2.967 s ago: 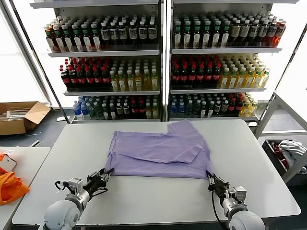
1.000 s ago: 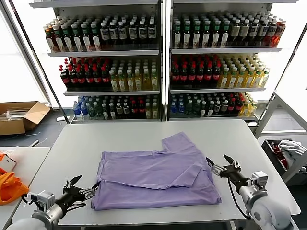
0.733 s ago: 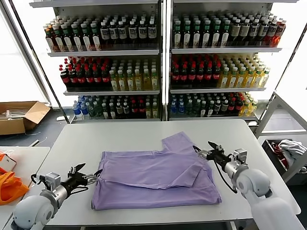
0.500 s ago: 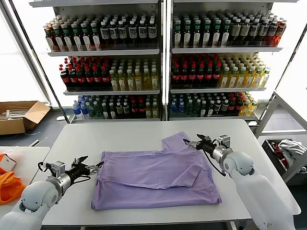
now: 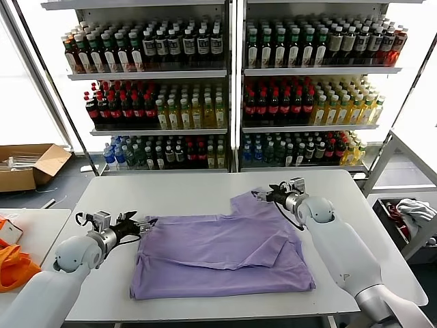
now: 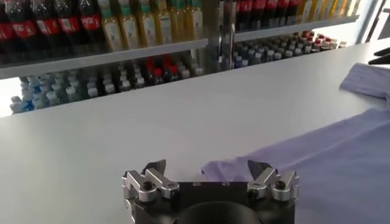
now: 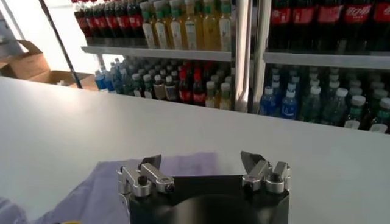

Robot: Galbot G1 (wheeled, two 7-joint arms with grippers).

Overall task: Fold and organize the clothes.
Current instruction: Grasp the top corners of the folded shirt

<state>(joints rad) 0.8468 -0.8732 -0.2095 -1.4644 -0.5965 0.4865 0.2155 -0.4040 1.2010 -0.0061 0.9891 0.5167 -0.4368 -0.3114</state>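
Observation:
The lavender T-shirt [image 5: 208,240] lies flat, so it should fold into a narrow strip, with its near hem [image 5: 222,293] staying in place, when the robot carries the T-shirt's far edge toward itself.
A lavender T-shirt [image 5: 218,253] lies partly folded on the grey table [image 5: 198,195], one sleeve [image 5: 254,203] sticking out toward the shelves. My left gripper [image 5: 140,224] is open at the shirt's far left corner. In the left wrist view that corner [image 6: 228,167] lies between the spread fingers of the left gripper [image 6: 207,167], and the rest of the shirt [image 6: 341,164] stretches away. My right gripper [image 5: 263,195] is open at the tip of the sleeve. The right wrist view shows the sleeve cloth [image 7: 183,165] under the right gripper's [image 7: 201,160] wide jaws.
Shelves of bottles [image 5: 232,102] stand behind the table. On the left are a cardboard box [image 5: 27,167] on the floor and orange fabric [image 5: 13,268] on a side table. A bin with white-grey cloth [image 5: 413,208] stands at the right.
Both grippers moved from the shirt's near edge toward the shelves, the left to the far left corner, the right to the sleeve tip. Three seconds ago the shirt lay farther from me.

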